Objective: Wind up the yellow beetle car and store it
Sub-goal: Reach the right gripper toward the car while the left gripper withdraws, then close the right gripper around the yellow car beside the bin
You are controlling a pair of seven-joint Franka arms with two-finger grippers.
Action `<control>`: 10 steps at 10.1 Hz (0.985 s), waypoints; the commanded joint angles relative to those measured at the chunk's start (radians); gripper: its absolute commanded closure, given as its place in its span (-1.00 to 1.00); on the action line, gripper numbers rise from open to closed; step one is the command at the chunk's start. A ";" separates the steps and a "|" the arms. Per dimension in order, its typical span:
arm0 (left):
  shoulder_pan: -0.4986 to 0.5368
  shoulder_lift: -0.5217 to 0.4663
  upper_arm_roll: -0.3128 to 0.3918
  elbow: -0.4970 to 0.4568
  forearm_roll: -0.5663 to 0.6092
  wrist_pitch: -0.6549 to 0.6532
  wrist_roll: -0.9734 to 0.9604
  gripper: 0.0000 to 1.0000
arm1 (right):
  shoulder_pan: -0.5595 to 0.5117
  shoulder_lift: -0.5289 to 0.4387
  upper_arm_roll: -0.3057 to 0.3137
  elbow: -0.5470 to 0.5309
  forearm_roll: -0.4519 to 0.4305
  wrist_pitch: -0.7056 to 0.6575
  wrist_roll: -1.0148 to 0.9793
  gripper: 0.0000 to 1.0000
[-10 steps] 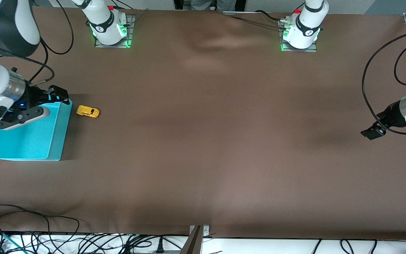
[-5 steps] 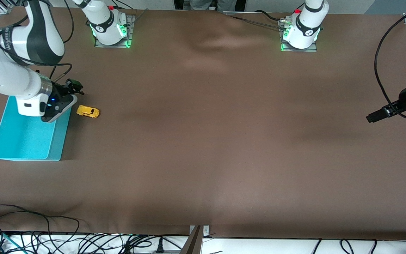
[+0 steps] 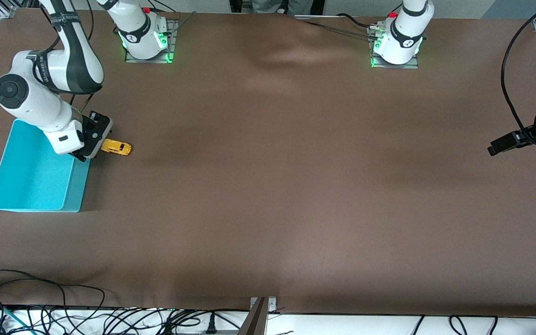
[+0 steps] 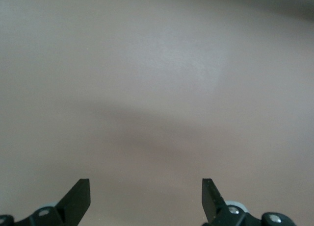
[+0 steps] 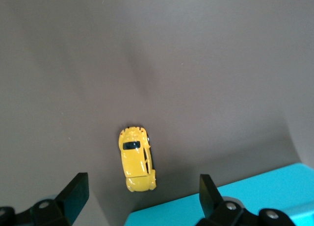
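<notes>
The yellow beetle car's narrow width (image 5: 137, 160) lines up with my open fingers. I keep lowering my right gripper until they straddle its sides (image 5: 148, 160), then close them.
The yellow beetle car (image 3: 116, 147) stands on the brown table beside the turquoise bin (image 3: 75, 186), toward the right arm's end. In the right wrist view the car (image 5: 136, 160) lies on its wheels just off the bin's corner (image 5: 221, 206). My right gripper (image 3: 90, 142) hangs over the bin's edge next to the car, pointing down; its fingers are open and empty (image 5: 142, 194), apart from the car. My left gripper (image 3: 500, 144) waits open and empty (image 4: 145, 196) above bare table at the left arm's end.
The two arm bases (image 3: 147, 44) (image 3: 396, 46) stand along the table edge farthest from the front camera. Loose cables (image 3: 63, 316) lie off the table edge nearest that camera.
My right arm has swung off the bin's middle toward the car and turned its hand downward. My left gripper has drawn back a little toward its table end. The car has not moved.
</notes>
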 commanded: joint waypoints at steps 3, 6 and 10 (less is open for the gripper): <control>0.003 -0.131 -0.023 -0.166 -0.043 0.021 0.053 -1.00 | -0.024 0.020 0.038 -0.128 -0.070 0.218 -0.076 -1.00; 0.001 -0.165 -0.025 -0.215 -0.057 0.031 0.054 -0.98 | -0.083 0.114 0.038 -0.128 -0.087 0.304 -0.142 -1.00; 0.000 -0.154 -0.025 -0.200 -0.054 0.032 0.056 -1.00 | -0.123 0.184 0.038 -0.128 -0.087 0.350 -0.159 -1.00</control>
